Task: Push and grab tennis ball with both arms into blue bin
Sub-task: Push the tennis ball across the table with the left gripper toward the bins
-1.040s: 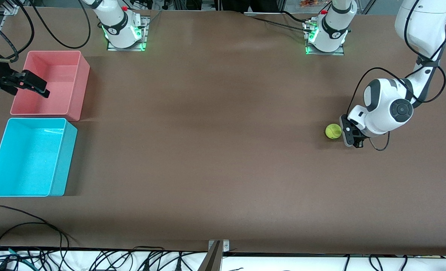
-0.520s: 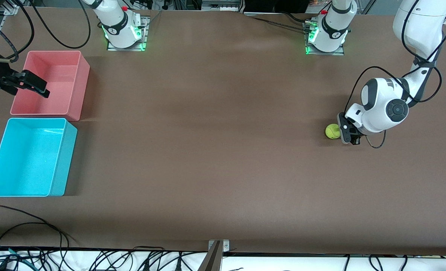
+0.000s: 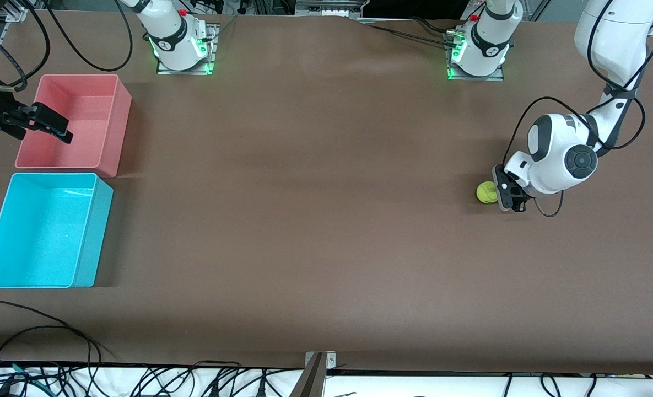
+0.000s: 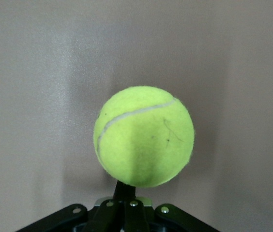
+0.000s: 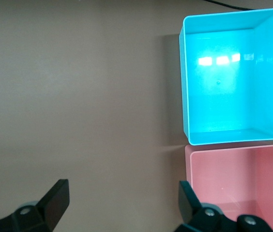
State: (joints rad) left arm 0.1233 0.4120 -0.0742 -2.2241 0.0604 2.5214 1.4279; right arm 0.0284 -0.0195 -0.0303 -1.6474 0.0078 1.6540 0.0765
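Observation:
Next, my left gripper rolls the tennis ball (image 3: pixel 486 192) to the blue bin's side and moves back for the grab, since the ball is far from my right gripper.
The yellow-green tennis ball (image 3: pixel 486 192) lies on the brown table toward the left arm's end. My left gripper (image 3: pixel 504 195) is down at table level, shut, with its joined fingertips against the side of the ball that faces the left arm's end. In the left wrist view the tennis ball (image 4: pixel 144 137) sits right at the tip of the shut left gripper (image 4: pixel 127 189). The blue bin (image 3: pixel 91 231) stands empty at the right arm's end. My right gripper (image 3: pixel 55 128) hangs open over the pink bin's edge, nothing between its fingers (image 5: pixel 57 199).
A pink bin (image 3: pixel 112 128) stands beside the blue bin (image 5: pixel 187 82), farther from the front camera; it shows as the pink bin (image 5: pixel 233 148) in the right wrist view. Wide bare tabletop (image 3: pixel 304 193) lies between ball and bins. Cables run along the table's near edge.
My left gripper has slid a little toward the right arm's end and closed the small gap to the ball. The ball has barely shifted. The right arm has stayed still.

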